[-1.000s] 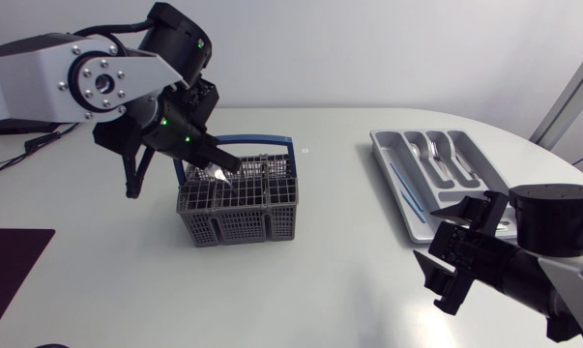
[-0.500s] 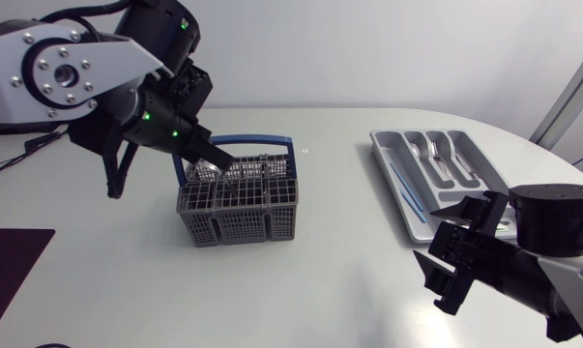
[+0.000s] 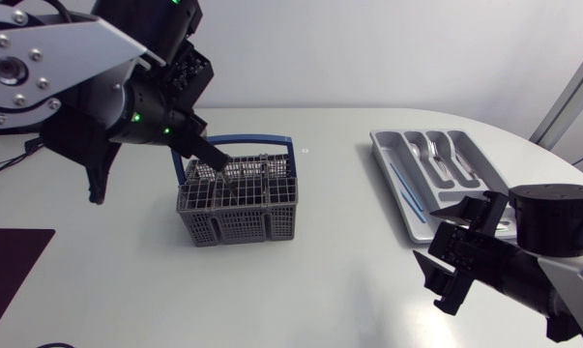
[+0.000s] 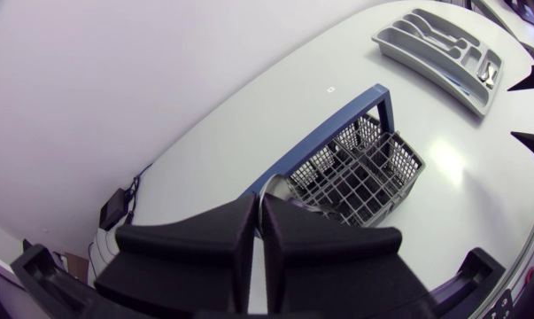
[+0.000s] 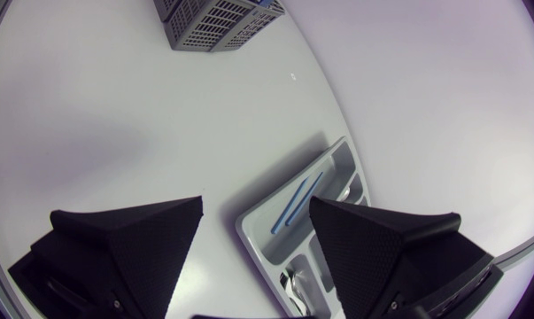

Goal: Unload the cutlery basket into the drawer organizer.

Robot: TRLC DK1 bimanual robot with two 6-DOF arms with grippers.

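I should expect an empty cutlery basket (image 3: pixel 241 220) once I take the spoon away, since the grid (image 3: pixel 239 192) around the spoon is free of other handles.
The grey wire cutlery basket (image 3: pixel 238 208) with its blue handle (image 3: pixel 257 142) stands left of the table's middle. My left gripper (image 3: pixel 228 174) hovers above its back compartments. In the left wrist view the fingers (image 4: pixel 205 244) are pressed together, and a thin silver cutlery piece (image 4: pixel 280 197) comes out from between their tips over the basket (image 4: pixel 355 173). The grey drawer organizer (image 3: pixel 383 155) lies at the right, holding forks (image 3: pixel 436 155) and a blue utensil (image 3: pixel 407 188). My right gripper (image 3: pixel 434 246) hovers open near its front end, nothing between its fingers (image 5: pixel 134 239).
A dark mat (image 3: pixel 11 261) lies at the table's front left corner. The table's curved edge runs close behind the organizer (image 5: pixel 258 226) on the right. Bare tabletop separates the basket (image 5: pixel 213 22) from the organizer.
My left arm's upper links have swung up and to the left while its fingertips stayed over the basket. The right arm has not moved.
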